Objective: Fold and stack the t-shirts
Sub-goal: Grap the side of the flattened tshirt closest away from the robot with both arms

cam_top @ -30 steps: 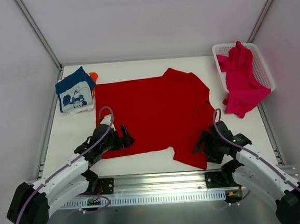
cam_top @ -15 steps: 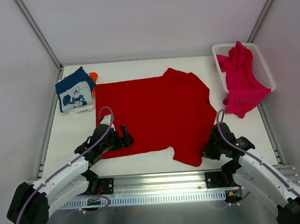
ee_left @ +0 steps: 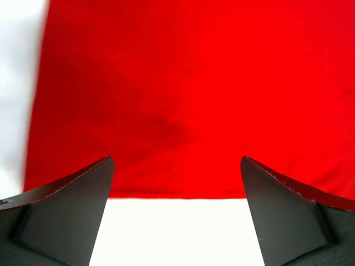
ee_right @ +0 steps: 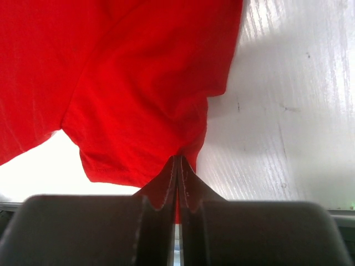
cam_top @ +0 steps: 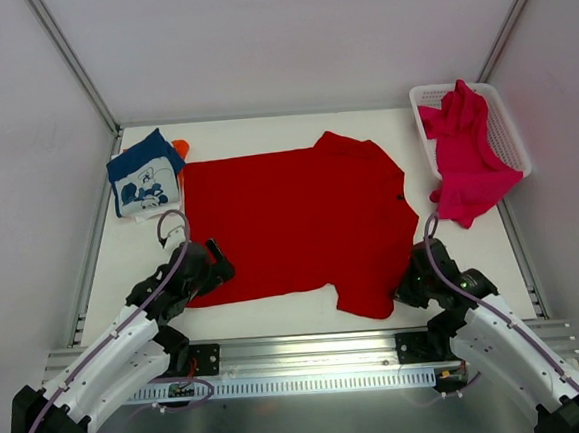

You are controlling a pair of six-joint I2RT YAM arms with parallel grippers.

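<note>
I can see that my left gripper's fingers are on both sides of the t-shirt's near edge, inward of the hem corner, so next I move my left gripper to that corner and pinch it before folding.
The red t-shirt lies spread flat mid-table, its hem to the left and a sleeve toward the near right. My left gripper is open at the shirt's near-left corner. In the left wrist view the red cloth ends in a straight edge between the wide-apart fingers of the left gripper. My right gripper is shut on the near sleeve's edge. The right wrist view shows the red sleeve pinched at the tips of the right gripper.
A folded navy shirt with white cartoon print sits at the back left, and an orange one peeks out behind it. A magenta-pink shirt spills out of the white mesh basket at the back right. A metal rail runs along the near edge.
My right gripper moved in onto the near sleeve and shut on it, bunching the sleeve slightly. My left gripper slid left along the shirt's near edge, still open.
</note>
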